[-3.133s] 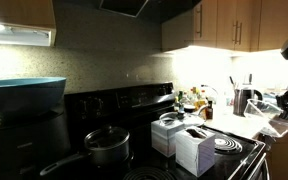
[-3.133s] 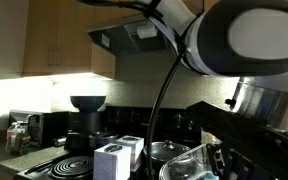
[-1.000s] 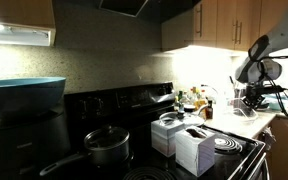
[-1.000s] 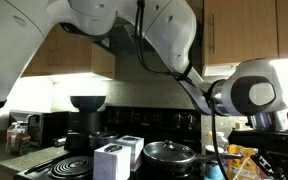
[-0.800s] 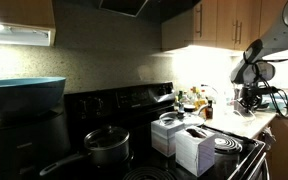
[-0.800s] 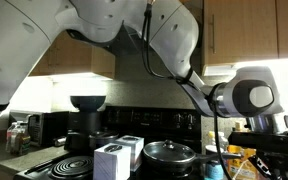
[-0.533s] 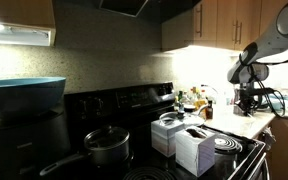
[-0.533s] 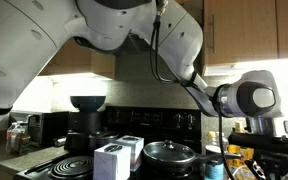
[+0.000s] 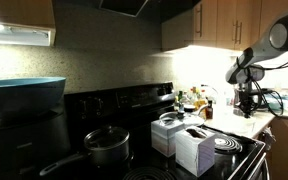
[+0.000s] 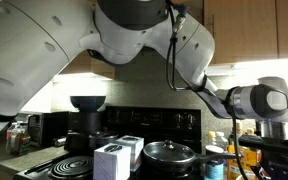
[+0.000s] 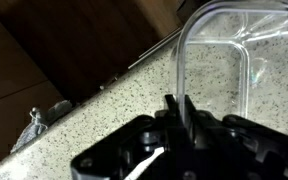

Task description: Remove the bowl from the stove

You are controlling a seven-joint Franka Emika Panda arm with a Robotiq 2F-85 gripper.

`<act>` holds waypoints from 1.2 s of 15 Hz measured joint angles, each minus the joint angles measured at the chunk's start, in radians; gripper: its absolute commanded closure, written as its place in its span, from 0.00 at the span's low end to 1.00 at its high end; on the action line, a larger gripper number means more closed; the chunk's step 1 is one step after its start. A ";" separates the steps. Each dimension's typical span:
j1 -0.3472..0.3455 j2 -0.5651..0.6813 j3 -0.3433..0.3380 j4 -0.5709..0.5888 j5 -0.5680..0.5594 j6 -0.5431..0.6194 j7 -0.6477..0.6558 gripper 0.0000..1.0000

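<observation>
The clear bowl is hanging above a free part of the speckled countertop next to the stove. My gripper goes on bringing the bowl down until it sits flat, and then lets go.
In the wrist view my gripper is shut on the rim of the bowl, a clear glassy vessel held over a speckled countertop. In an exterior view my gripper hangs low over the bright counter beside the stove, away from the coil burners. The bowl itself is only faintly visible there. In the other exterior view the arm's wrist is at the right edge, beyond the stove; the jaws are hidden.
A dark lidded pot with a long handle and two white boxes sit on the stove. A large teal basin stands at one side. Bottles and utensils crowd the counter's back.
The arm has carried the bowl off the stove to the counter and has lowered the gripper toward the countertop over the last second.
</observation>
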 measured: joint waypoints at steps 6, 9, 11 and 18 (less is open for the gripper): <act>-0.012 0.080 0.006 0.098 -0.021 -0.001 0.000 0.98; -0.012 0.117 0.009 0.138 -0.045 -0.001 0.000 0.98; -0.012 0.134 0.010 0.165 -0.058 -0.001 0.000 0.98; -0.011 0.181 0.014 0.241 -0.106 -0.001 0.005 0.47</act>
